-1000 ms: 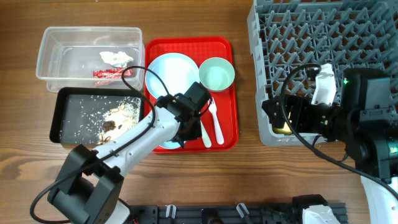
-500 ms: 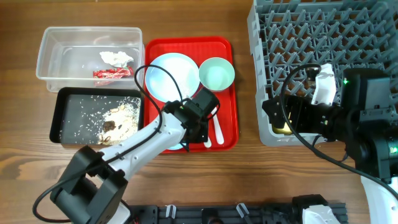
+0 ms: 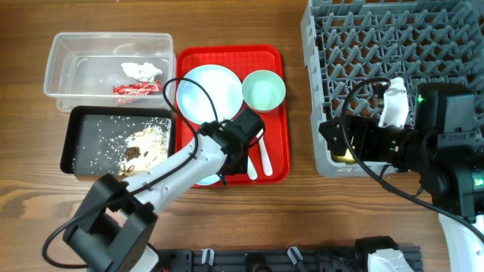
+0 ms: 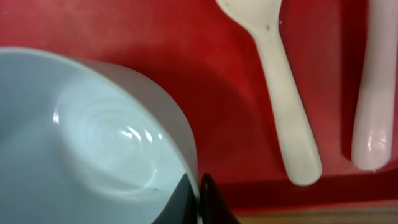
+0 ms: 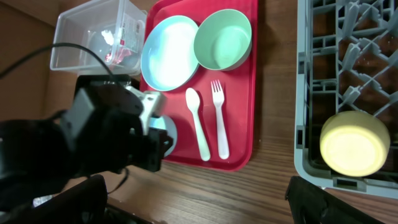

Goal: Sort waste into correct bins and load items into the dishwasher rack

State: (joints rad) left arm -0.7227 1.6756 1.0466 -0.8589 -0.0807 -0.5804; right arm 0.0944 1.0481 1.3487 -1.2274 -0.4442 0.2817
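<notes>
The small pale blue bowl is gripped by its rim, so my left gripper should next lift it off the red tray and tip it over the black tray with the food scraps before setting it back.
My left gripper (image 3: 225, 168) (image 4: 199, 196) is shut on the rim of the small pale blue bowl (image 3: 207, 180) (image 4: 93, 143), which sits at the front of the red tray (image 3: 227, 54). The white spoon (image 4: 286, 99) (image 3: 252, 168) and fork (image 4: 373, 93) (image 3: 265, 159) lie just right of it. The pale blue plate (image 3: 206, 91) and pale green bowl (image 3: 263, 89) sit behind. The yellow-green cup (image 5: 354, 144) (image 3: 344, 156) lies in the grey rack's (image 3: 393, 45) front left corner. My right gripper (image 5: 200, 196) is open and empty, beside that corner.
The clear tub (image 3: 106, 45) at the back left holds the red wrapper (image 3: 130, 89) and white tissue (image 3: 141, 70). The black tub (image 3: 76, 143) in front of it holds rice scraps (image 3: 140, 143). My left arm crosses the tray's front left.
My left wrist has shifted slightly to the right along the tray's front, still at the small blue bowl. The right arm has not moved.
</notes>
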